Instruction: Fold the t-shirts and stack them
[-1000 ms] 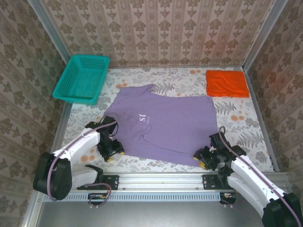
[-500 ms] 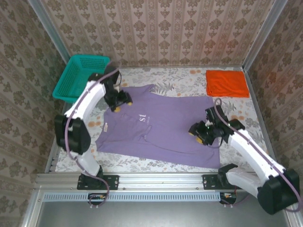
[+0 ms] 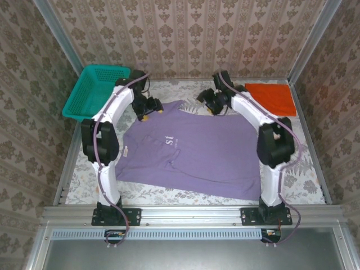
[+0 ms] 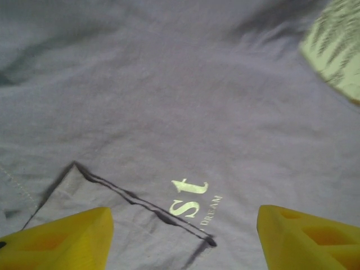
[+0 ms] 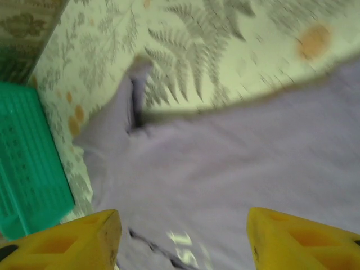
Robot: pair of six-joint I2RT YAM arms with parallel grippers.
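Observation:
The purple shirt's sleeve (image 3: 173, 106) sticks out clear of the shirt's far edge, so the robot's right gripper should keep moving toward the sleeve's end (image 3: 180, 103) until its fingers close there.
The lavender-purple t-shirt (image 3: 197, 149) lies spread flat across the middle of the table, its white lettering (image 3: 168, 140) facing up. The orange t-shirt (image 3: 270, 99) rests as a folded rectangle at the far right corner. My left gripper (image 3: 147, 107) hovers over the purple shirt's far left shoulder. My right gripper (image 3: 209, 103) hangs over its far edge near the middle. In the left wrist view the left gripper (image 4: 183, 239) is open above the lettering (image 4: 188, 198), holding nothing. In the right wrist view the right gripper (image 5: 183, 236) is open above purple cloth (image 5: 242, 163).
A teal mesh basket (image 3: 97, 93) stands at the far left corner, also seen in the right wrist view as the basket (image 5: 28, 185). The fern-patterned tablecloth (image 3: 298, 169) shows bare to the right of the shirt. Wallpapered walls close in three sides.
Both arms have swung from the shirt's near hem corners to its far edge. Both pairs of jaws have widened. The shirt now lies spread out flat.

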